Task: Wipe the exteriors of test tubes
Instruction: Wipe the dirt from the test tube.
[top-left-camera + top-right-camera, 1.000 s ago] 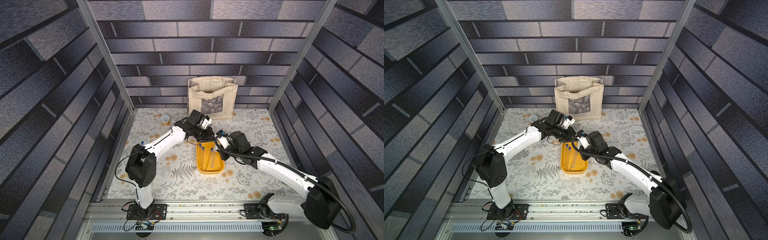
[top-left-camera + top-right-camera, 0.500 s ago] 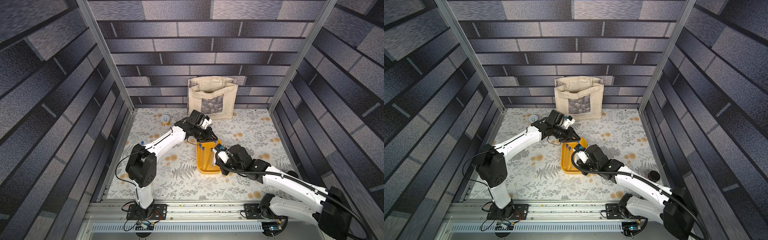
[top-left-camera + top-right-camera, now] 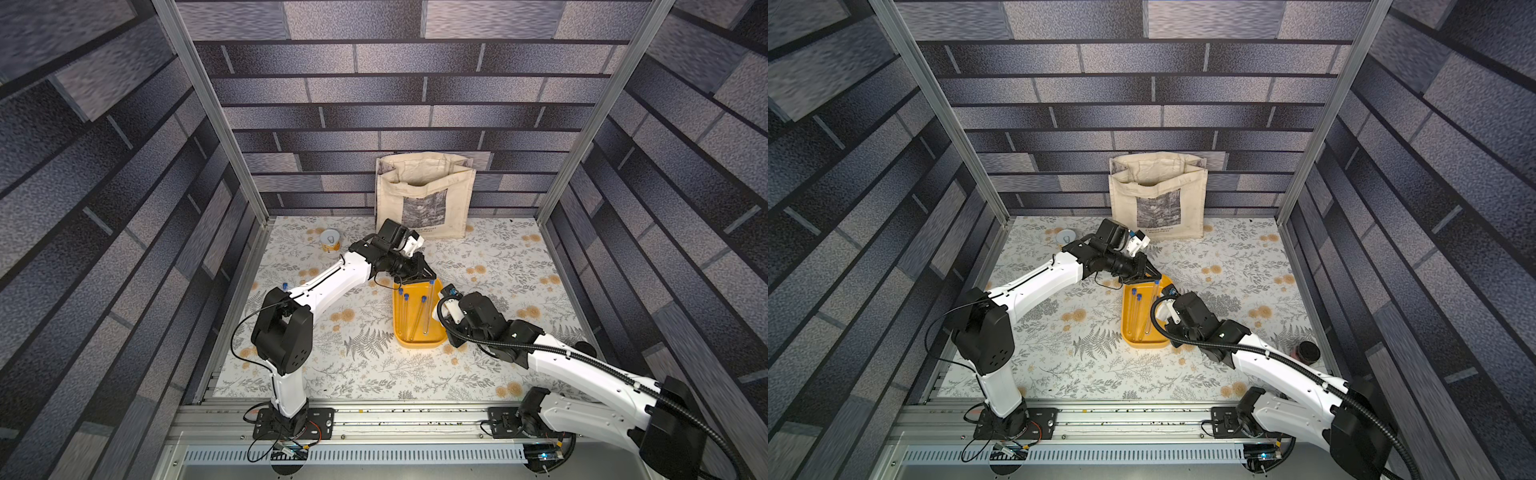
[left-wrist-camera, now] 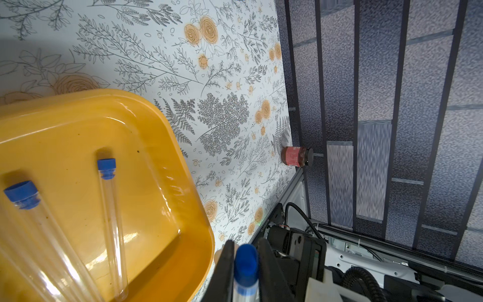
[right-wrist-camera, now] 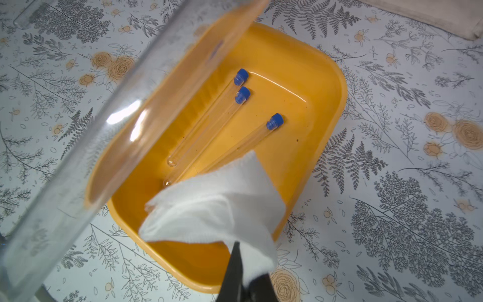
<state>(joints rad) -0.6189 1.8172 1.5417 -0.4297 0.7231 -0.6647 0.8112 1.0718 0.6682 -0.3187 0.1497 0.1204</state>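
Observation:
The white cloth [image 5: 216, 204] is away from the held test tube, so the robot's right gripper should bring the cloth back against the tube near the blue cap [image 3: 432, 281] and wipe downward.
My left gripper [image 4: 245, 261] is shut on the blue-capped end of one test tube [image 3: 429, 307], which hangs slanted over the yellow tray [image 3: 417, 341]. That held tube crosses the right wrist view as a blurred clear bar [image 5: 117, 117]. Three more test tubes [image 5: 217, 136] lie in the tray [image 5: 337, 104], caps toward the back. My right gripper [image 5: 243, 282] is shut on a white folded cloth [image 5: 217, 209], low beside the held tube's lower part [image 3: 444, 312]. I see the cloth next to the tube, not around it.
A cream tote bag [image 3: 424, 195] stands against the back wall. A small tin [image 3: 330, 240] sits at the back left. A dark-lidded jar [image 3: 1306, 351] stands by the right wall. Another clear tube end [image 5: 23, 18] lies on the floral mat.
My right gripper with the cloth has moved from near the held tube's cap toward the front, down along the tube. The left arm has hardly moved.

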